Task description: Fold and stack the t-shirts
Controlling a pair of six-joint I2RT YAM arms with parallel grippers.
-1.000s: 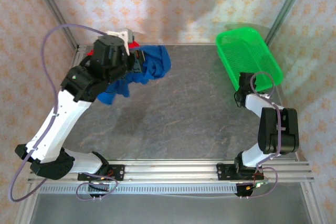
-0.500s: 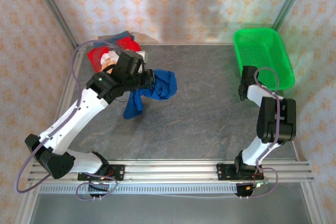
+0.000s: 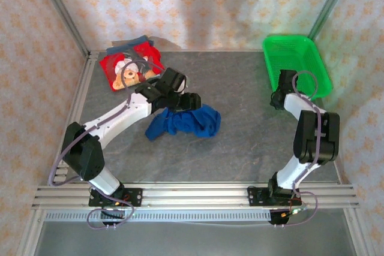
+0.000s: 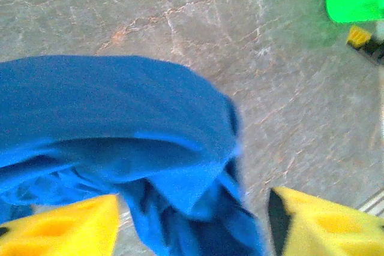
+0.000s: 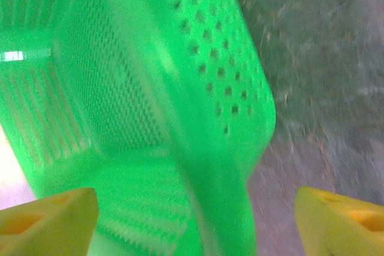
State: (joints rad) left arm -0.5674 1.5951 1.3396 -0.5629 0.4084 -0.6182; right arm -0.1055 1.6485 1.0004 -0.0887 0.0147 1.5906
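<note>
The royal-blue t-shirt crumpled in a heap (image 3: pixel 187 123) needs both grippers to lift and stretch it, so my right gripper should grab its end (image 3: pixel 215 124) closest to the green basket.
The royal-blue t-shirt (image 3: pixel 185 122) lies crumpled on the table left of centre, and in the left wrist view its folds (image 4: pixel 120 118) bulge between the yellow fingers (image 4: pixel 66 226). My left gripper (image 3: pixel 189 101) hovers at the shirt's back edge with its jaws wide apart, open (image 4: pixel 192 208). The red teddy-bear t-shirt (image 3: pixel 125 70) lies flat at the back left corner on a darker folded one (image 3: pixel 137 42). My right gripper (image 3: pixel 277 93) is open at the near left corner of the green basket (image 3: pixel 297 64), and that corner's wall (image 5: pixel 198 118) stands between its fingers (image 5: pixel 48 217).
The grey table (image 3: pixel 240 130) has free room from the centre to the front right. Metal frame posts (image 3: pixel 60 10) rise at the back corners before the patterned walls. An aluminium rail (image 3: pixel 192 196) with both arm bases runs along the front edge.
My left arm swung the blue shirt from the back left toward the centre, lowered it onto the table and opened its jaws. The green basket shifted slightly right beside my right gripper.
</note>
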